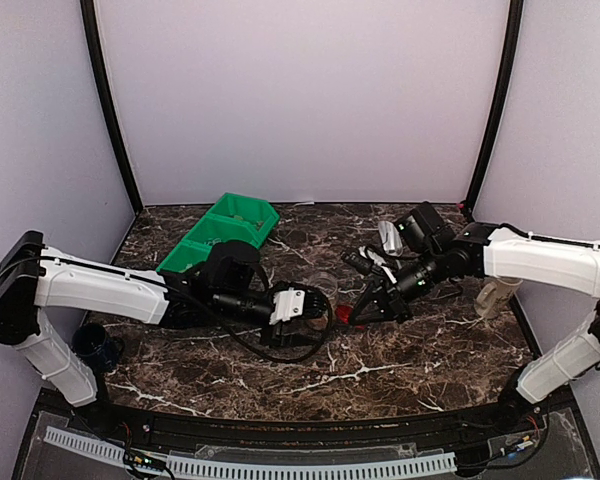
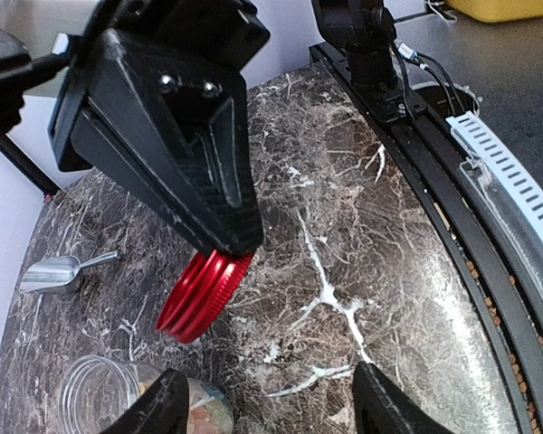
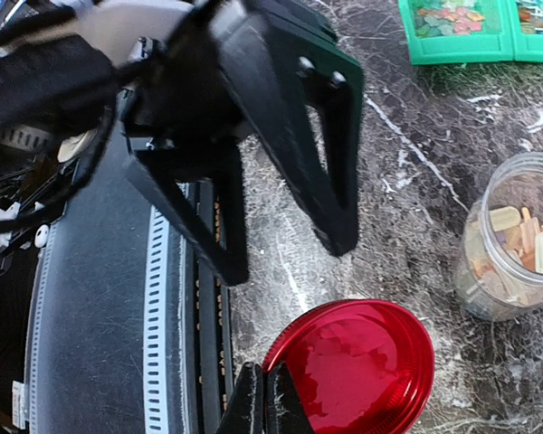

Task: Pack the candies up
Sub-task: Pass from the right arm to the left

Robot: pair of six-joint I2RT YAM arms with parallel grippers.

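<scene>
The red lid (image 3: 357,366) is crooked in my right gripper's fingers. My left gripper should hold the red lid's free edge (image 3: 369,305) while my right gripper regrips it straight.
A clear jar (image 3: 502,244) stands on the marble table (image 3: 407,154) with candies (image 3: 525,246) inside, mostly tan, orange and pale green. More candies (image 3: 445,18) lie in the green bins (image 3: 452,50). My right gripper (image 3: 267,402) is shut on the rim of a round red lid (image 3: 357,366), holding it tilted on edge just beside the jar (image 1: 323,287). My left gripper (image 2: 267,407) is open with nothing between its fingers; the jar (image 2: 100,393) sits just outside its left finger (image 2: 158,407). The two grippers face each other at mid-table.
A metal scoop (image 2: 59,271) lies behind the jar. The green bins (image 1: 220,235) stand at the back left. A pale cup-like container (image 1: 495,295) stands at the right under the right arm, and a dark blue object (image 1: 95,347) sits near the left arm's base.
</scene>
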